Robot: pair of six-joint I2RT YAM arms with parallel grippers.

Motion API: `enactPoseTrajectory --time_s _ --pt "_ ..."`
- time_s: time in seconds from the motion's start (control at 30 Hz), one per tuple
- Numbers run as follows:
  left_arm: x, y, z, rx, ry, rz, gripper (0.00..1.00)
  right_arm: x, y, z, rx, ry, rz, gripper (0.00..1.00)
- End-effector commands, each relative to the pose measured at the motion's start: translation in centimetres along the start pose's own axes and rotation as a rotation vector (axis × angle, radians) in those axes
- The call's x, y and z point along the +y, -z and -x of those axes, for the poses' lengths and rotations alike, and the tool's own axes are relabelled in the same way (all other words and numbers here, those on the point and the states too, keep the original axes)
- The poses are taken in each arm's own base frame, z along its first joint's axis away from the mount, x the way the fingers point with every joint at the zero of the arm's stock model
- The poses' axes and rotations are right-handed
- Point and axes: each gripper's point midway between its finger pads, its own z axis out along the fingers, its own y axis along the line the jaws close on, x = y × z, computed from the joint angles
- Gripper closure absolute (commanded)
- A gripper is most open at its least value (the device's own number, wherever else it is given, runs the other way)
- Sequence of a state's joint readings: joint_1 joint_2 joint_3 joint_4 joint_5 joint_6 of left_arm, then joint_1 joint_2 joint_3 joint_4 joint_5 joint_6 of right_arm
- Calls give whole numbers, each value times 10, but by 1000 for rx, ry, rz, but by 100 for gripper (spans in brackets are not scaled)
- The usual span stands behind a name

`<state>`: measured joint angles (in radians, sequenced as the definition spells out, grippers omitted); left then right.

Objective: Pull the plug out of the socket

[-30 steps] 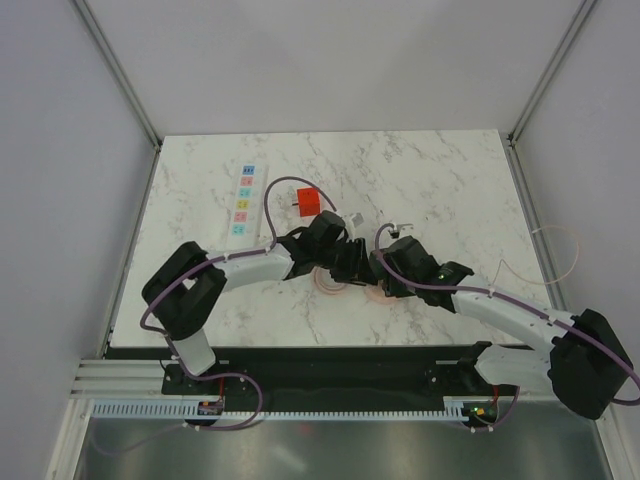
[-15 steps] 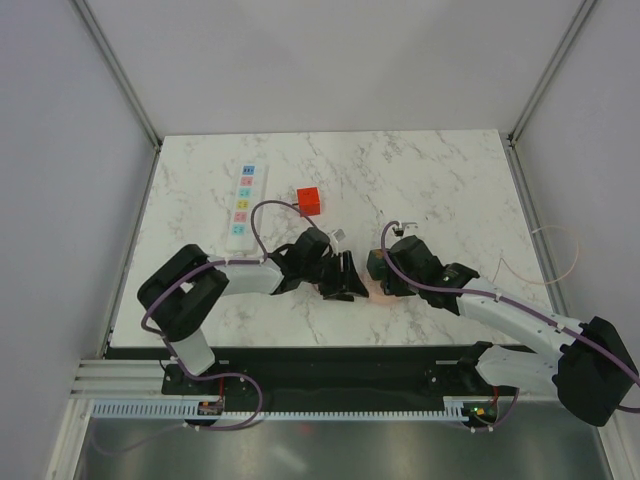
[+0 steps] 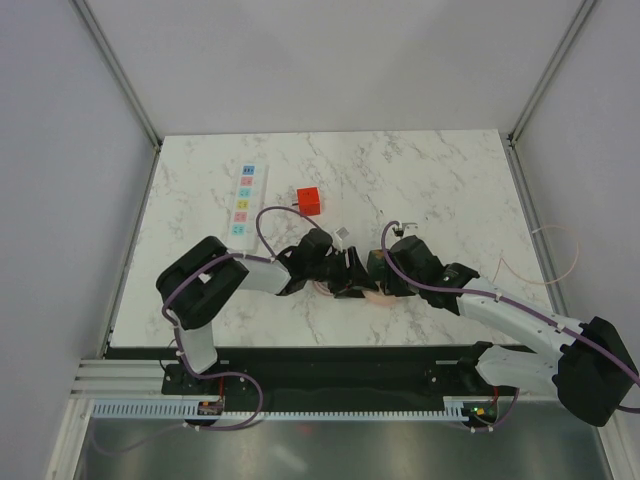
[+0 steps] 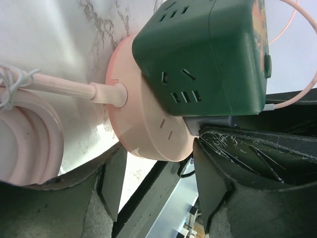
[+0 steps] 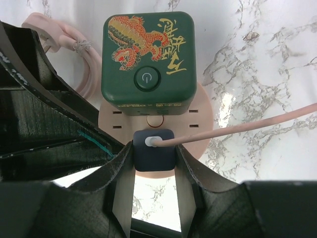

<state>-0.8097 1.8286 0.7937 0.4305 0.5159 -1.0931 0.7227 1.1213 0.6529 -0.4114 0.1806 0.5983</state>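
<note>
Next, I close my left gripper's fingers and grip the base's rim [image 4: 138, 139] squarely before my right gripper pulls the plug, because the pink base [image 4: 171, 148] lies at a slant across those fingers.
The red-orange plug [image 3: 309, 200] lies on the table, apart from the white power strip [image 3: 243, 200] to its left. Both grippers are nearer the front, at a pink round socket base [image 3: 372, 292] carrying a dark green cube [image 5: 147, 54]. My right gripper [image 5: 154, 148] is shut on a small dark blue plug block [image 5: 154, 156] with a thin pink cable, seated in the base [image 5: 200, 124]. My left gripper [image 4: 158, 153] has its fingers open on opposite sides of the base's rim [image 4: 143, 129], under the green cube [image 4: 208, 49].
A coiled pink cord [image 4: 29, 129] lies beside the base and also shows in the right wrist view [image 5: 59, 29]. The thin pink cable [image 5: 247, 126] runs off to the right. The table's front edge is just in front of the grippers.
The left gripper has moved to the pink base and is open around it. The right gripper has stayed closed on the dark blue block. The red plug shifted slightly early on.
</note>
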Motion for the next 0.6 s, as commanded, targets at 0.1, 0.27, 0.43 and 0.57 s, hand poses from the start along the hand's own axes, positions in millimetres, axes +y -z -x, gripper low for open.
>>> enactPoseTrajectory --time_s 0.1,0.27,0.43,0.57 --pt "-4 -11 6 2 27 -20 48 26 5 26 -84 -37 104 100" --pt "5 -12 7 -4 2 19 72 27 6 27 -87 -35 105 100" --pt "13 -11 7 -11 -11 58 89 27 7 29 -93 -35 105 100" --pt "15 -10 7 -11 -18 70 98 29 8 32 -100 -34 106 100"
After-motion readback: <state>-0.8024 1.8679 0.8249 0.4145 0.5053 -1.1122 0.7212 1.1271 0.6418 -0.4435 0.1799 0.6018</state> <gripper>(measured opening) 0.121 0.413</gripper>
